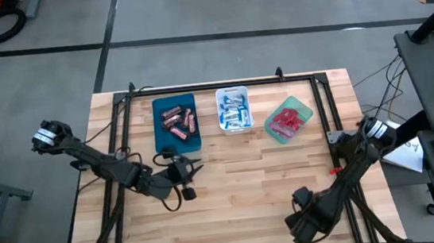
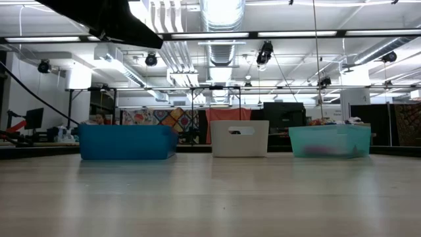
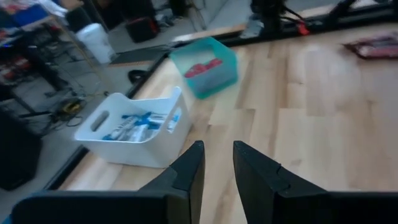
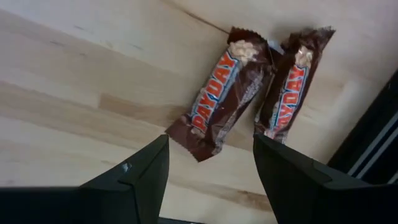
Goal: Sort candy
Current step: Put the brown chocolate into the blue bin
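The near end of the bar [image 4: 198, 138] farther from the rail is between my right gripper's fingers, so I should keep going down until they close across its width [image 4: 211, 118].
Two brown-red candy bars [image 4: 221, 93] [image 4: 292, 84] with orange labels lie flat on the wood side by side, just beyond my right gripper [image 4: 211, 143]. It is open, its fingers wide apart, and touches nothing. In the high view the right gripper [image 1: 298, 201] is near the table's near right corner and the arm hides the bars. The left wrist view shows them far off as one dark bar-shaped patch [image 3: 373, 46]. My left gripper [image 1: 192, 170] [image 3: 217, 155] hovers near the blue tray [image 1: 179, 145], slightly open and empty. Brown-red bars [image 1: 178, 119], blue-and-white bars [image 1: 234, 112] and red packets [image 1: 285, 120] lie in three trays.
Blue tray [image 2: 125, 141], white tray [image 1: 232, 92] [image 3: 134, 149] and green tray [image 1: 306, 113] [image 3: 217, 68] stand in a row toward the far edge. A black frame rail [image 4: 373, 137] runs close beside the two bars. Bare wood lies between the trays and the near edge.
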Tool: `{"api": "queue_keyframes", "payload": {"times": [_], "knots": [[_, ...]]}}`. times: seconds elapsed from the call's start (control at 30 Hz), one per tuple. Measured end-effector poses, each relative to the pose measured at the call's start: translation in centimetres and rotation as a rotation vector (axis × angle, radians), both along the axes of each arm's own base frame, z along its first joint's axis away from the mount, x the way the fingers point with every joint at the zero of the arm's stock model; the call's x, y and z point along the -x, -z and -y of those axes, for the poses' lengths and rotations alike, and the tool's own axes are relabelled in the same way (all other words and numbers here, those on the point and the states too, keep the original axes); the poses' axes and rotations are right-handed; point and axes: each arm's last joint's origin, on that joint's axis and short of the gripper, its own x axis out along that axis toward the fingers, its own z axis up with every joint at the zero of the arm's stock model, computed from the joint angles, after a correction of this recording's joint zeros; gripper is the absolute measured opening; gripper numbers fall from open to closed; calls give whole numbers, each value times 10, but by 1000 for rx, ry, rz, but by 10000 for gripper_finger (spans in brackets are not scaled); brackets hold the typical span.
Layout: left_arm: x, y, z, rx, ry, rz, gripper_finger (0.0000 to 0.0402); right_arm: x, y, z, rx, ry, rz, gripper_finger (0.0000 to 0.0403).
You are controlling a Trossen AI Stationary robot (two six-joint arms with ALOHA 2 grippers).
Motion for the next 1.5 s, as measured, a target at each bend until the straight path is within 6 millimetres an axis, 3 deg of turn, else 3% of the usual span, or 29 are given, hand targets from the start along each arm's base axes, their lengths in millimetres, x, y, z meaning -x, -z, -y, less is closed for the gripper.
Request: {"api": "queue_keyframes", "payload": {"times": [0.3, 0.63, 0.73, 0.97, 1.13, 1.5], "knots": [[-11, 1, -8, 80, 303, -82, 52, -4, 23, -9, 21, 20, -44, 224], [-16, -7, -12, -34, 347, -38, 50, -9, 50, -14, 77, 66, -90, 212], [-17, -7, -12, -53, 374, -40, 50, -10, 50, -14, 84, 82, -85, 187], [-18, -9, -5, -4, 710, -40, 50, -10, 50, -14, 100, 88, -69, 100], [-18, -9, -5, -6, 719, -31, 50, -11, 48, -14, 93, 58, -67, 47], [-29, -7, 4, 108, 858, 67, 50, -30, 23, -19, 170, -181, 198, 33]]}}
